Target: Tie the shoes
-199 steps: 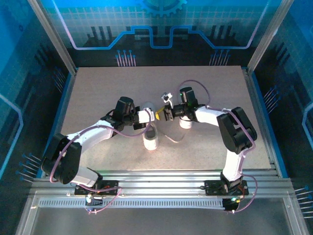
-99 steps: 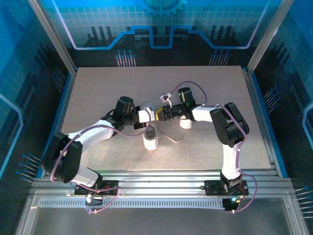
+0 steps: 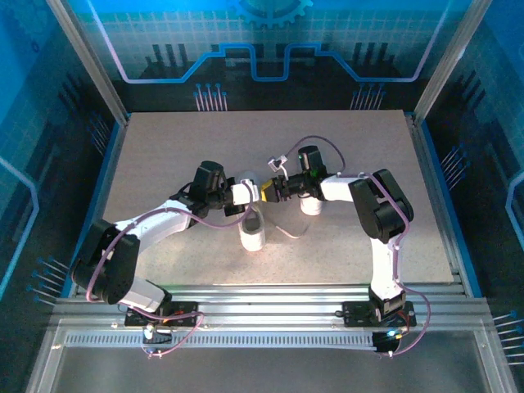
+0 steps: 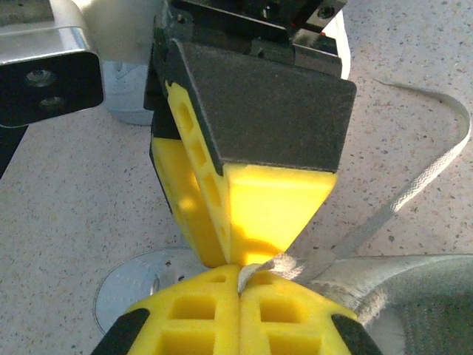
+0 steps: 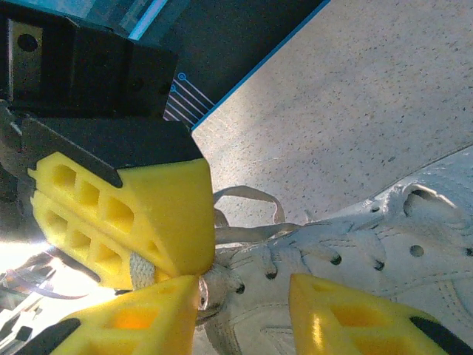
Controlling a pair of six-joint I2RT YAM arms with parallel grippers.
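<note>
My right gripper's finger is crowding my left gripper's tip at the lace (image 4: 251, 271). I should move my right gripper back and bring its open fingers around the lace (image 5: 212, 291) beside the shoe.
One white shoe (image 3: 252, 236) stands on the table just below the two grippers; the other shoe (image 3: 310, 206) lies under the right arm. My left gripper (image 3: 252, 193) (image 4: 240, 270) is shut on the end of a pale lace (image 4: 414, 185), which runs back to the shoe's upper (image 4: 421, 296). My right gripper (image 3: 270, 191) (image 5: 244, 288) is open over the laced top of the shoe (image 5: 355, 237), one of its fingers (image 5: 140, 318) touching the left gripper's yellow pad (image 5: 140, 214). A loop of lace (image 3: 286, 232) trails on the table.
The speckled grey table (image 3: 164, 147) has raised blue and metal edges all round. The arm bases sit on a metal rail (image 3: 270, 303) at the near edge. The two arms meet tip to tip mid-table.
The right gripper has moved only slightly left, close by the left gripper's tips, and its jaws have narrowed. The left gripper has stayed put, still shut on the lace.
</note>
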